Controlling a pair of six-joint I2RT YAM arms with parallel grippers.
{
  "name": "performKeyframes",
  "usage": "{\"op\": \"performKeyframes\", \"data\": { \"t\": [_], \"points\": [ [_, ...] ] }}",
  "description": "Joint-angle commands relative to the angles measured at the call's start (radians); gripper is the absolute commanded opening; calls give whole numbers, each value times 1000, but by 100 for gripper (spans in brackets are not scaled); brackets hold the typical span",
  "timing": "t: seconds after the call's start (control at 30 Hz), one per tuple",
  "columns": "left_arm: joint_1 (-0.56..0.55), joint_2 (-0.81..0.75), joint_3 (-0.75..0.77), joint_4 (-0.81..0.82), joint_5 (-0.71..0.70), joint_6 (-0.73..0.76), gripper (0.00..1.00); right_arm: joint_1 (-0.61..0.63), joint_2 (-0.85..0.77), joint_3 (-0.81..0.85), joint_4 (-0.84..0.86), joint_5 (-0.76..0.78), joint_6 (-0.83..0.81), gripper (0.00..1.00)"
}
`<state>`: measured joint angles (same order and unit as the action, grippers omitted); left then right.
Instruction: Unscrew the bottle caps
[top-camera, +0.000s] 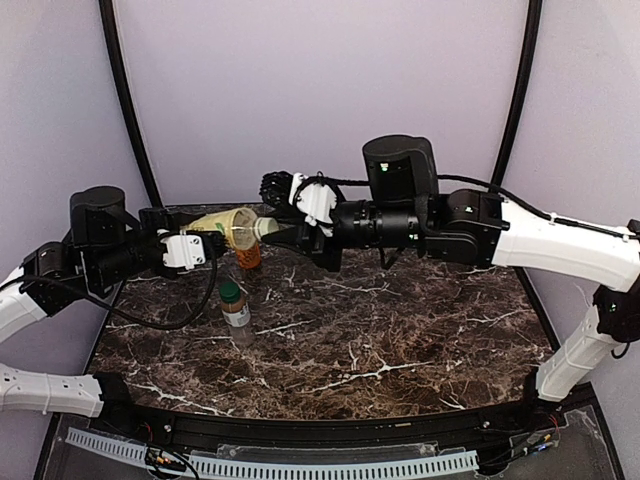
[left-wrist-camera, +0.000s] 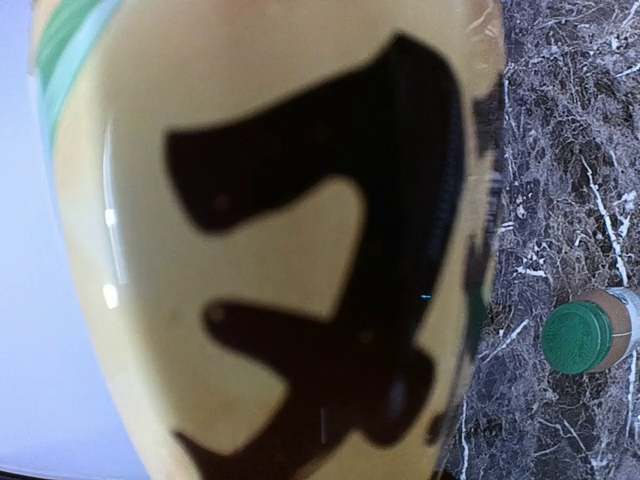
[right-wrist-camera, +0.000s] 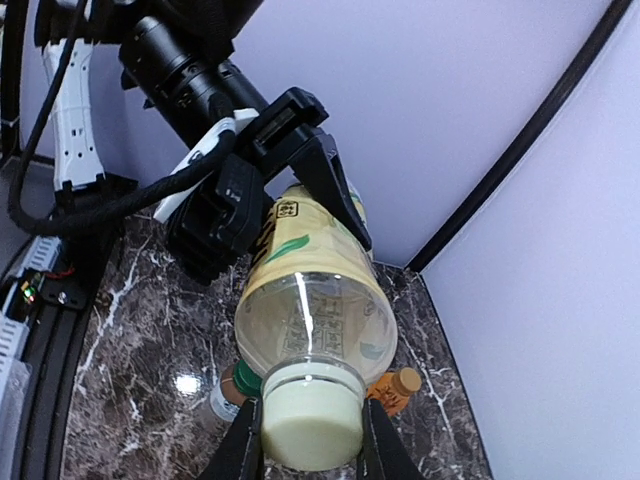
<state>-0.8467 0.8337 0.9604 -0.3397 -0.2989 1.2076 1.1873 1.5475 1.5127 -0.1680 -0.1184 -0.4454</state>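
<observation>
My right gripper is turned far over, the cream-white cap still on the tea bottle's neck (right-wrist-camera: 314, 370), so next I open, twist the wrist back and regrip the cap (right-wrist-camera: 312, 430).
The yellow-green tea bottle (top-camera: 228, 224) hangs on its side above the back left of the table, and my left gripper (top-camera: 212, 238) is shut on its body. Its label (left-wrist-camera: 280, 240) fills the left wrist view. My right gripper (right-wrist-camera: 310, 450) is shut on the bottle's cream-white cap (right-wrist-camera: 308, 425), with one finger (right-wrist-camera: 243, 448) on each side. The small clear bottle (top-camera: 236, 312) with its dark green cap (left-wrist-camera: 577, 338) stands upright below. The squat orange bottle (top-camera: 248, 256) stands behind it, gold-orange cap (right-wrist-camera: 405, 381) on.
The dark marble table (top-camera: 400, 330) stretches to the right and front. Black frame poles (top-camera: 125, 90) rise at the back corners against pale walls. A black rail (top-camera: 320, 430) runs along the near edge.
</observation>
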Motion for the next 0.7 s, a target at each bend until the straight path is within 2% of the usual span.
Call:
{"op": "performKeyframes", "data": {
  "t": [0.0, 0.13, 0.47, 0.5, 0.6, 0.67],
  "points": [
    [0, 10, 16, -63, 36, -20, 13, 17, -37, 2, -98, 13, -350, 0],
    [0, 17, 17, -99, 64, -31, 13, 17, -60, -26, -93, 24, -454, 0],
    [0, 38, 34, -116, 99, -57, 13, 17, -20, -14, -69, 27, -508, 1],
    [0, 38, 36, -121, 99, -61, 13, 17, -23, -21, -56, 28, -507, 10],
    [0, 39, 43, -126, 98, -71, 12, 17, -35, -40, -16, 29, -479, 53],
    [0, 41, 46, -127, 98, -78, 12, 16, -44, -44, -4, 20, -448, 70]
  ]
}}
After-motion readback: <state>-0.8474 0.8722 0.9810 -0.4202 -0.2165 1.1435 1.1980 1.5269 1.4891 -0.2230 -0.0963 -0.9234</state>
